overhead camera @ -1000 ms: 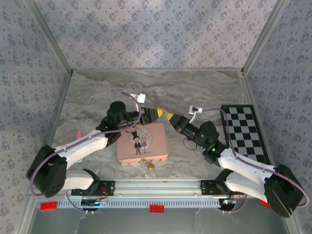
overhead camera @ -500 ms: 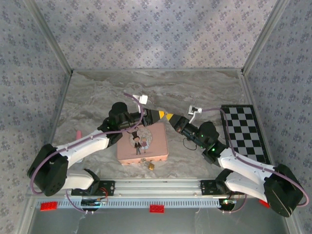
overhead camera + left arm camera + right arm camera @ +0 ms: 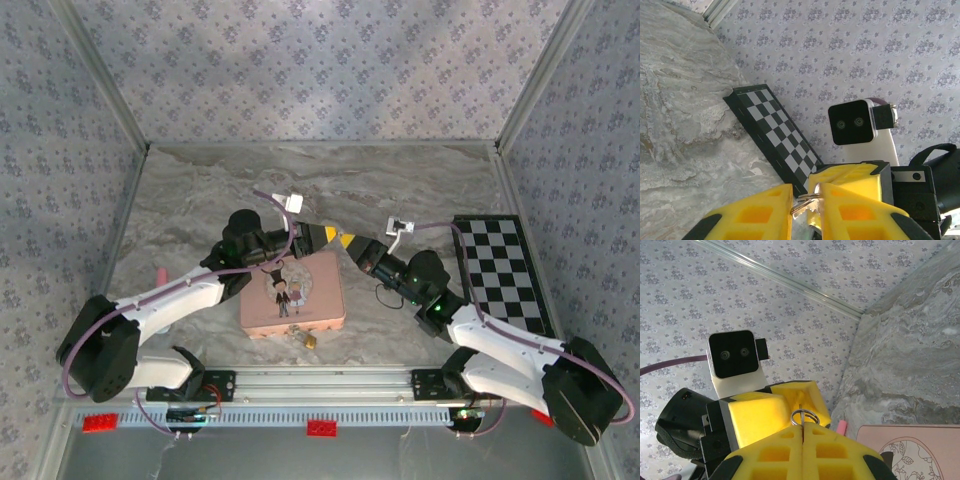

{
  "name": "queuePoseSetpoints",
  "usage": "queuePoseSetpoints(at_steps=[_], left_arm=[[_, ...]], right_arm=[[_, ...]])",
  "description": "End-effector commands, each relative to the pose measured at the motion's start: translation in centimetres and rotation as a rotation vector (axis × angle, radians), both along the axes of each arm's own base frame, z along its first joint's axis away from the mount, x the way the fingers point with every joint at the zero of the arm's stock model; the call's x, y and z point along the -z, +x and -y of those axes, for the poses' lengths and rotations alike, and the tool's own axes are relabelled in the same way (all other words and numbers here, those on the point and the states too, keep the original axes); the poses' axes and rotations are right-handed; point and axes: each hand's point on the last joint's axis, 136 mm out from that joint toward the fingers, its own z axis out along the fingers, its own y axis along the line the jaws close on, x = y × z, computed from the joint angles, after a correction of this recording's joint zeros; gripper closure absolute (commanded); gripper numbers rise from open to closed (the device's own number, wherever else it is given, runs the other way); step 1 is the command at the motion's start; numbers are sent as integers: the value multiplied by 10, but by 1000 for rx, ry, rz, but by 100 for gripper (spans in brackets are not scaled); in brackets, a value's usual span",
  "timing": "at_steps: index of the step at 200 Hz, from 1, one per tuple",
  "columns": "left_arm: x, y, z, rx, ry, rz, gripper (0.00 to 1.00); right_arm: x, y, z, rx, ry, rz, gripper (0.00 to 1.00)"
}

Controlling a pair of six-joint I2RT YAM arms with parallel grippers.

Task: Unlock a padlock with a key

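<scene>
The key's ring (image 3: 805, 416) sticks out past the ends of my right gripper's fingers, so my left gripper should hold the key's blade while my right gripper takes hold of the key's head (image 3: 810, 203).
The tiny brass padlock (image 3: 310, 341) hangs at the front edge of the pink tin (image 3: 293, 292), with no gripper on it. Above the tin's far edge, my left gripper (image 3: 325, 237) and right gripper (image 3: 348, 243) meet tip to tip. In the right wrist view, my right gripper (image 3: 802, 426) is shut on the thin silver key, whose split ring (image 3: 803, 416) pokes out past the fingertips. The left wrist view has my left gripper (image 3: 805, 192) standing open by a small gap. The key (image 3: 802, 209) and its ring lie inside that gap.
A black-and-white checkerboard (image 3: 505, 270) lies at the right side of the marble table (image 3: 200, 190). A small pink object (image 3: 160, 272) rests at the left, beside the left arm. Patterned walls enclose the table on three sides.
My left gripper has edged slightly right, closing in on the right gripper's tips. The tin and the padlock have stayed where they were.
</scene>
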Motion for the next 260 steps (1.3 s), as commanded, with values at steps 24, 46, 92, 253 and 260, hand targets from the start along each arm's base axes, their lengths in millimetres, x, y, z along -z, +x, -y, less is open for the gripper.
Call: queuePoseSetpoints(at_steps=[24,46,92,253,260], left_arm=[[-20,-8,3,33,-45,53,84],[-22,-10,3,37,-47,55,87],[-22,-11,3,38,-20,78,94],[13,-29,-22,73,989,377,100],[7,-35,-14,96,922,377,100]], right_arm=[[-8,-4,1,1,13,31,100],[-6,-3,1,3,10,29,100],[0,-1,3,23,-5,3,100],[25,-12,25,99,-282,148,30],[20,-16,20,66,-269,172,29]])
